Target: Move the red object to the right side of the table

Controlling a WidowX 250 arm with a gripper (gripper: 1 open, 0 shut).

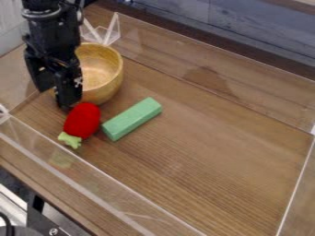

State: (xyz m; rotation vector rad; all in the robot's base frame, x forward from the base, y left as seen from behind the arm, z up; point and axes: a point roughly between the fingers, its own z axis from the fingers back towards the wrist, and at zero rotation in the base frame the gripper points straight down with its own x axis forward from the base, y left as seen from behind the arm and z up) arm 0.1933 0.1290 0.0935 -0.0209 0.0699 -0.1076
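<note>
The red toy lies in front of the bowl, open from above to the gripper's fingers, so the gripper keeps going down until they are around the toy's body.
The red object is a small strawberry-like toy with a light green leafy end, lying on the wooden table at the left, just in front of the bowl. My black gripper points down and stands open right above and slightly left of it, covering the bowl's left part. Nothing is between its fingers, and they look a little clear of the toy.
A wooden bowl stands at the back left. A green rectangular block lies right beside the red toy on its right. Low clear acrylic walls edge the table.
</note>
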